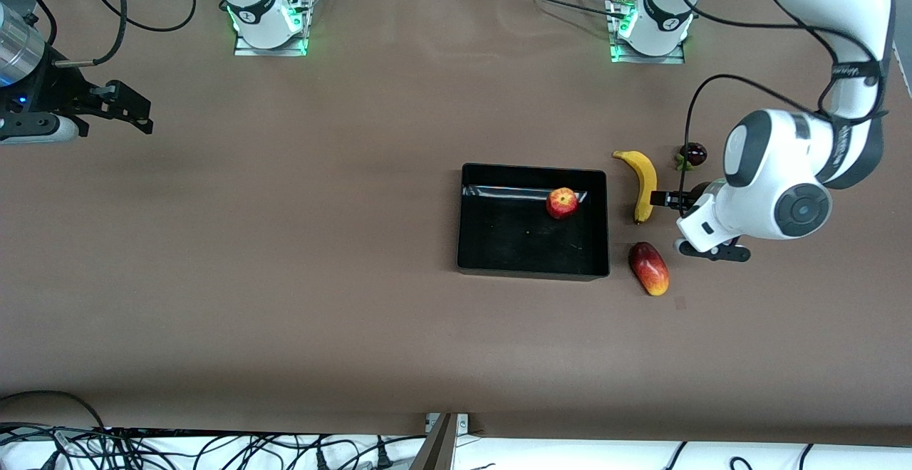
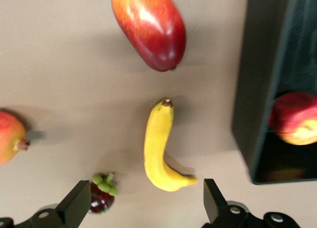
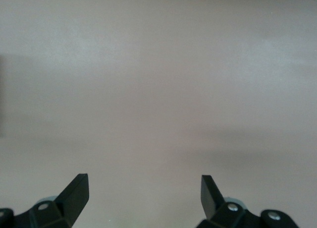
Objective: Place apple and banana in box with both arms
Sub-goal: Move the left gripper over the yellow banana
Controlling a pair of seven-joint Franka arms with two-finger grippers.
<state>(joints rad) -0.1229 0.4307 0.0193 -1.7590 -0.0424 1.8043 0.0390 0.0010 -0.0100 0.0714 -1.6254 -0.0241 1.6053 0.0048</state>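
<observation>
My left gripper's open fingers are lined up across the banana's narrow width (image 2: 156, 147). I keep going down until they are on both sides of the banana's middle (image 1: 649, 181), then close them.
The apple (image 1: 561, 203) lies inside the black box (image 1: 499, 242), close to the wall farthest from the front camera. In the left wrist view the apple (image 2: 297, 118) shows just past the box wall (image 2: 257, 89). The banana (image 1: 641, 184) lies on the table beside the box, toward the left arm's end. My left gripper (image 1: 662, 199) is open and empty, still well above the table near the banana (image 2: 161, 148); in its own view the banana lies beyond the fingertips, not yet between them. My right gripper (image 1: 121, 110) waits open over bare table at the right arm's end, as its own view (image 3: 143, 193) shows.
A red-yellow mango-like fruit (image 1: 648, 268) lies beside the box's near corner, nearer the camera than the banana. A dark mangosteen (image 1: 692, 154) lies beside the banana toward the left arm's end. A red-orange round fruit (image 2: 10, 136) shows only in the left wrist view.
</observation>
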